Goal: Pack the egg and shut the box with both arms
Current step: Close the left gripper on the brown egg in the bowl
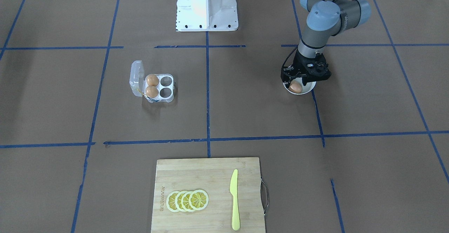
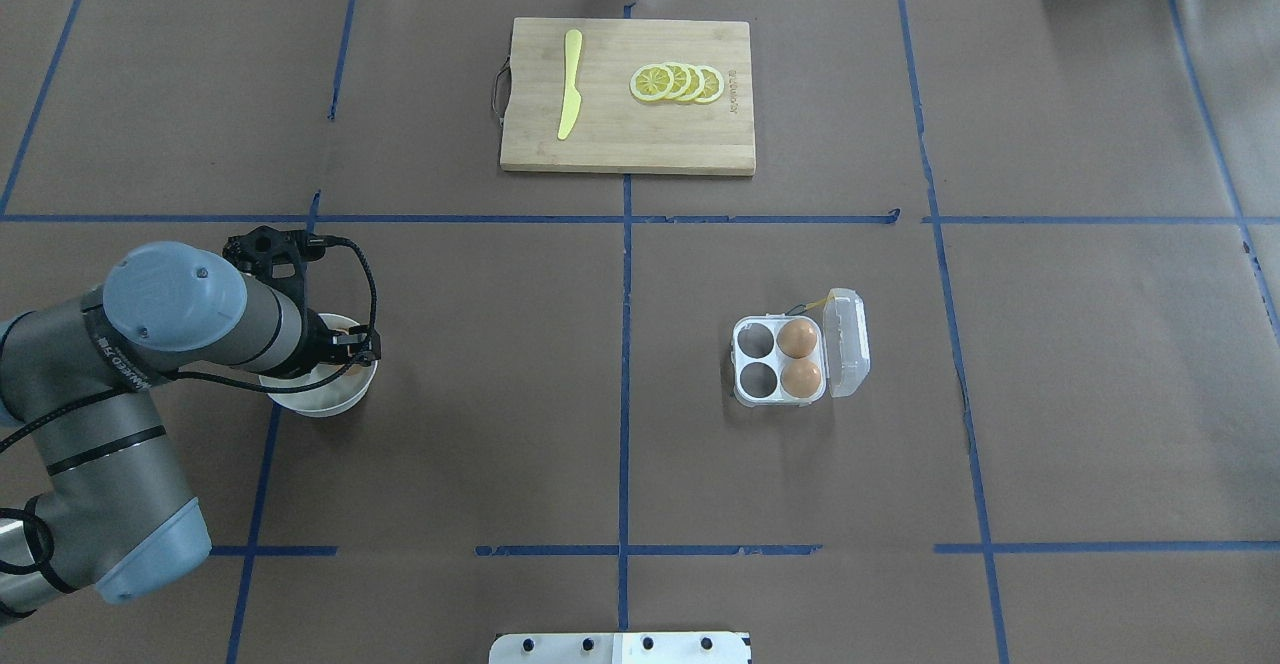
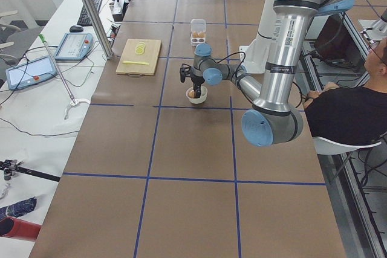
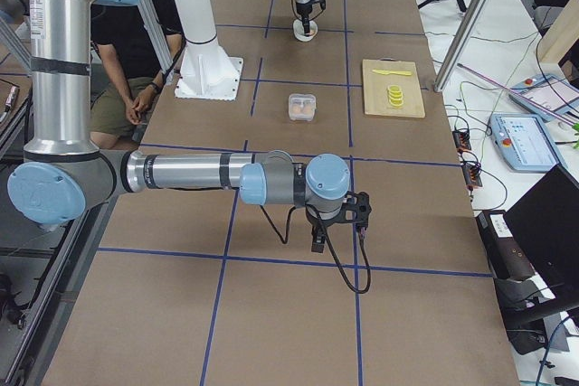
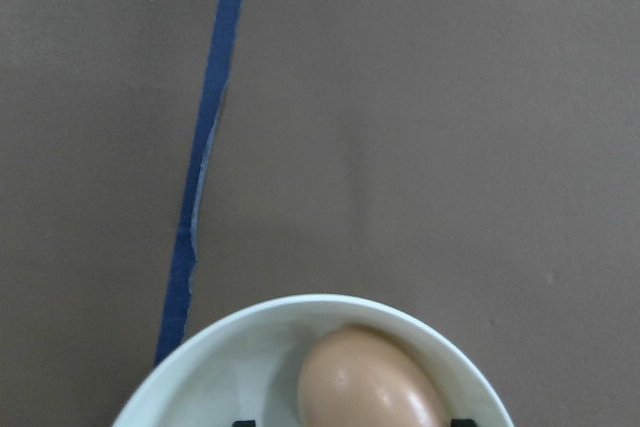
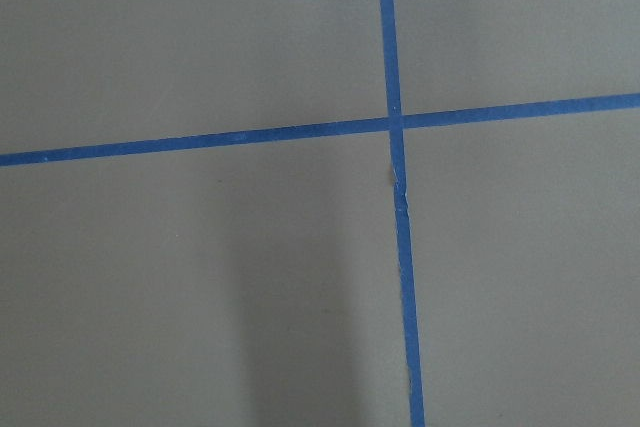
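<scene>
The egg [image 1: 295,87] is lying on its side in the white bowl [image 5: 370,379]. It should sit tilted in its cup when I put it there.
One orange-brown egg [image 1: 295,87] lies in a white bowl [image 1: 310,88], and it also shows in the left wrist view [image 5: 370,382]. My left gripper [image 1: 299,82] reaches down into the bowl, open, with one fingertip [image 5: 244,421] on each side of the egg. The clear box [image 1: 165,85] stands near the table's middle with its lid [image 1: 136,78] open. It holds two eggs [image 1: 152,80] in the cups next to the lid, and the other two cups are bare. My right gripper [image 4: 336,230] hovers open over bare table far from the box.
A bamboo cutting board [image 1: 207,177] on the far side from me holds lemon slices [image 1: 187,200] and a yellow knife [image 1: 234,199]. The white base pedestal [image 1: 206,5] stands at the near edge. A seated person [image 3: 344,113] is beside the table.
</scene>
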`<state>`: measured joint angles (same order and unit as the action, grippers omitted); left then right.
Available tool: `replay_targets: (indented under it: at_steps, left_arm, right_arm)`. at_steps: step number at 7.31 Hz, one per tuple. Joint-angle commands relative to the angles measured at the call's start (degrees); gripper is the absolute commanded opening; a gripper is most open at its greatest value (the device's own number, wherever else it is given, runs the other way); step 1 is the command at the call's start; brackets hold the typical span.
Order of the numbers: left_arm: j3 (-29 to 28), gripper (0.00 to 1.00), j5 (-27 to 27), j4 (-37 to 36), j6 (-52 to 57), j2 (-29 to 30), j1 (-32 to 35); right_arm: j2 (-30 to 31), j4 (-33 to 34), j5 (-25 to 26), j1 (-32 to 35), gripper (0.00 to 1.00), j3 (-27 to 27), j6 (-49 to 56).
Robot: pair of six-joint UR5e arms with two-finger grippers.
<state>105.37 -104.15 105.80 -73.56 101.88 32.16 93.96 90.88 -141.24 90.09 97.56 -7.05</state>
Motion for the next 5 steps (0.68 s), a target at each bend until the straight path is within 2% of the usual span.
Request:
replay_targets:
  at_steps: [1, 5]
  left_arm:
    - [-0.17, 0.71, 0.09, 0.02, 0.52, -0.01, 0.27]
    - [-0.34, 0.71, 0.88, 0.02, 1.49, -0.10, 0.97]
  right_arm:
    - [0.00, 0.00, 0.00, 0.00, 1.00, 0.09, -0.07]
    - [0.00, 0.00, 0.00, 0.00, 1.00, 0.88, -0.85]
